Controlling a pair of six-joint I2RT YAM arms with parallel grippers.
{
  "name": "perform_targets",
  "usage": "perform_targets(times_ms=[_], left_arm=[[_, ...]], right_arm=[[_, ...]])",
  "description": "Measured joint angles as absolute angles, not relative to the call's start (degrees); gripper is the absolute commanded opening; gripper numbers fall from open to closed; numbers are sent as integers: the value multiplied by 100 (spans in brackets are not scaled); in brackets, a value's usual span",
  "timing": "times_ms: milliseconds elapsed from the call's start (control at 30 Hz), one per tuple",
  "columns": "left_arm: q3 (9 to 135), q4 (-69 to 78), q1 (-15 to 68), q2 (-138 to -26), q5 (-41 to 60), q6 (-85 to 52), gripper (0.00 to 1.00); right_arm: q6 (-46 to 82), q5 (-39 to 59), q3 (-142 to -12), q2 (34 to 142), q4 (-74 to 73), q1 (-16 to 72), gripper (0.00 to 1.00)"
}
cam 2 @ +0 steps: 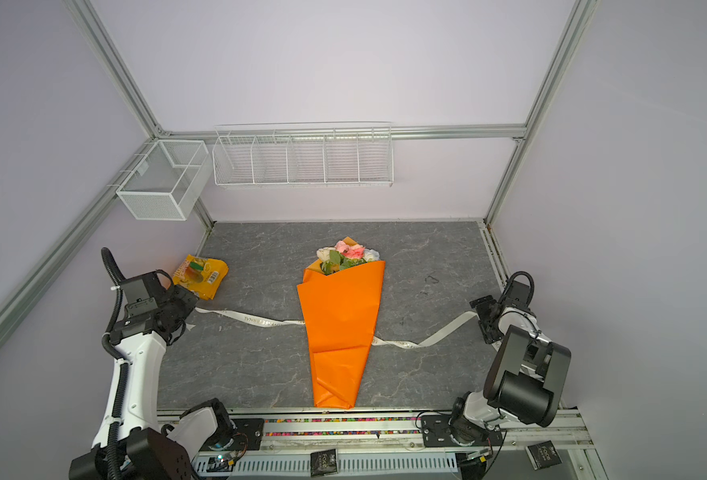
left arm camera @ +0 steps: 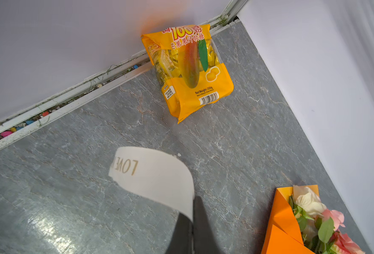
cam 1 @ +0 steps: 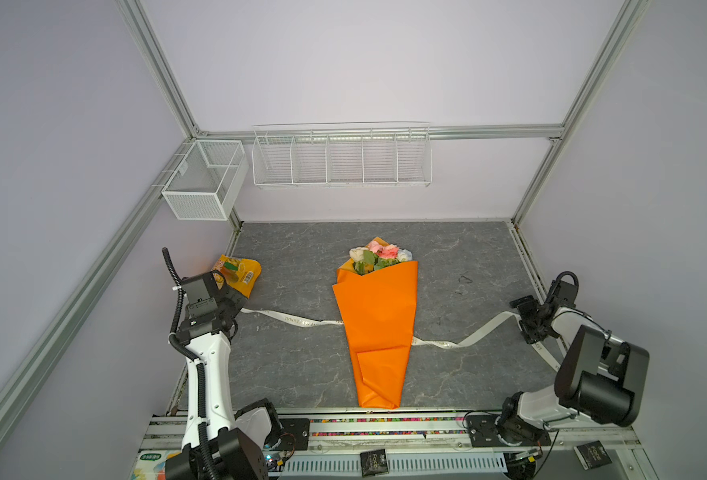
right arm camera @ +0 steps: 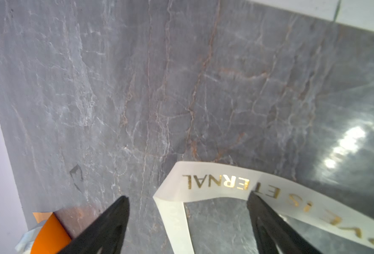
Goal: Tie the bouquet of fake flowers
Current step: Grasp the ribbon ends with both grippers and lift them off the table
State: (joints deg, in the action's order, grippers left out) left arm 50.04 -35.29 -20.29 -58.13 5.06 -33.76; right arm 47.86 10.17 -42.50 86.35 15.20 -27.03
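The ribbon's fold (right arm camera: 169,189) is loose between the open fingers of the robot's right gripper, so the robot should pinch the ribbon there, next to the gold lettering (right arm camera: 186,182), before it crosses the orange cone.
The bouquet of fake flowers (cam 1: 379,316) (cam 2: 343,316) lies mid-table in a cone of orange paper, blooms (cam 1: 379,255) toward the back wall. A cream ribbon with gold lettering (cam 1: 289,318) (cam 2: 252,318) passes under the cone and comes out on the right (cam 1: 468,336). My left gripper (cam 1: 239,309) (cam 2: 192,309) (left arm camera: 192,220) is shut on the ribbon's left end (left arm camera: 155,176), which curls up from the fingers. My right gripper (cam 1: 525,322) (cam 2: 486,322) (right arm camera: 187,195) stands open. The ribbon's right end (right arm camera: 214,182) folds between its fingers and lies against one fingertip (right arm camera: 253,198).
A yellow snack bag (cam 1: 237,274) (left arm camera: 190,72) leans at the left wall just behind my left gripper. Two white wire baskets (cam 1: 204,178) (cam 1: 341,156) hang on the walls above the table. The side walls stand close to both arms. A corner of the orange paper (right arm camera: 49,233) shows in the right wrist view.
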Motion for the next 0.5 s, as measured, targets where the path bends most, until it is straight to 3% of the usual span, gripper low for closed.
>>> perform_targets(times_ms=[167, 200, 267, 433, 500], left_arm=[[5004, -3548, -2029, -5784, 742, -3358, 0], [5004, -3548, -2029, -5784, 805, -3356, 0], [5004, -3548, -2032, -5784, 913, -3354, 0], [5004, -3548, -2029, -5763, 1111, -3326, 0], [5004, -3548, -2029, -5749, 1168, -3293, 0]], right_arm=[[4834, 1094, -4517, 9102, 1347, -2703, 31], [4794, 1105, -4552, 9179, 1341, -2703, 29], [4604, 1164, -4674, 9284, 1435, -2692, 30], [4025, 851, -5398, 9192, 2084, -2571, 46], [3896, 753, -5476, 8853, 2145, -2532, 65]])
